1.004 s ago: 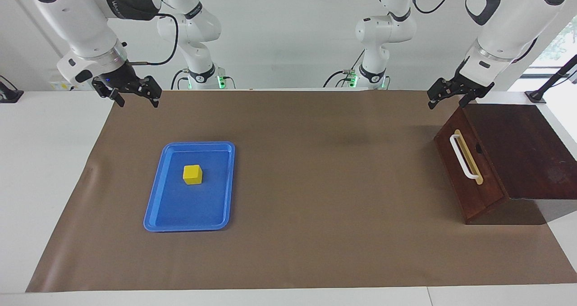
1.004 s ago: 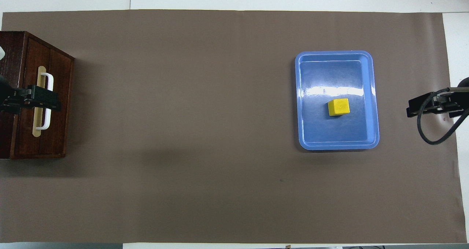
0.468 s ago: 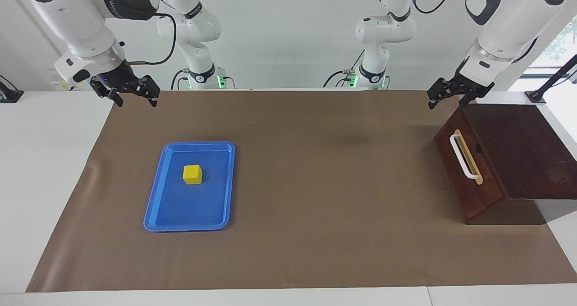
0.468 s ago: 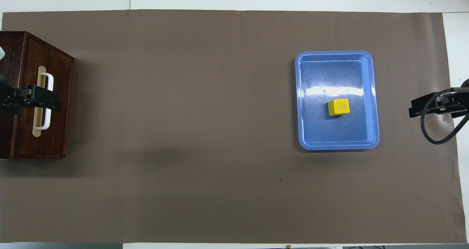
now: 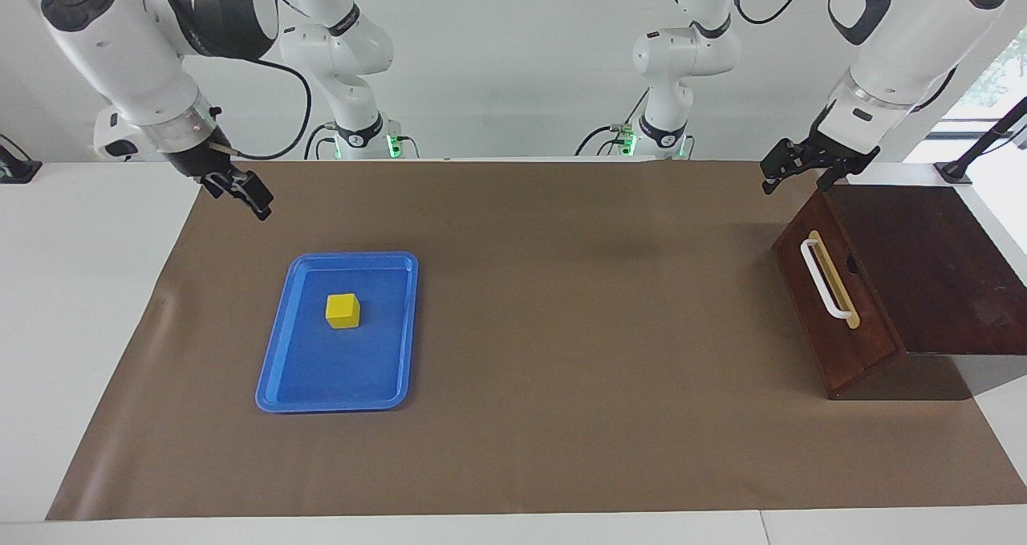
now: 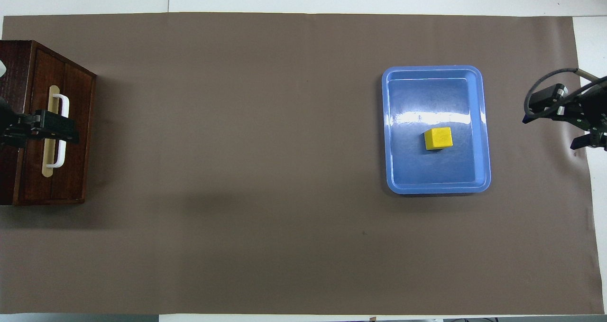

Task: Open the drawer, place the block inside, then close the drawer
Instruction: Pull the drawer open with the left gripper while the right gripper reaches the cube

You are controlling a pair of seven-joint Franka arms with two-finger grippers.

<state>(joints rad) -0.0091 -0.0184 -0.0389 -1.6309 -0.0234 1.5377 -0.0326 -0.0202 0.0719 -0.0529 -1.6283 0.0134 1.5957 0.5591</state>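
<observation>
The white handle (image 6: 62, 153) is halfway along the front, so the drawer (image 6: 44, 71) will slide straight out when I pull, while its dark wooden box stays where it is.
The drawer (image 5: 834, 308) is shut in its dark wooden box at the left arm's end of the table, and its white bar handle (image 5: 825, 280) is free. The drawer also shows in the overhead view (image 6: 76, 170). My left gripper (image 5: 796, 177) is open and hangs in the air above the box's upper edge. In the overhead view it (image 6: 52, 127) covers the middle of the handle. The yellow block (image 5: 343, 311) lies in the blue tray (image 5: 277, 372), as the overhead view (image 6: 438, 138) also shows. My right gripper (image 5: 255, 204) is open and empty, over the brown mat beside the tray (image 6: 552, 131).
A brown mat (image 5: 562, 416) covers most of the table. The blue tray (image 6: 486, 123) sits toward the right arm's end. Nothing else lies on the mat between the tray and the box.
My right gripper has turned at the wrist and dropped slightly toward the tray's end of the mat. The left arm, block and drawer have not moved.
</observation>
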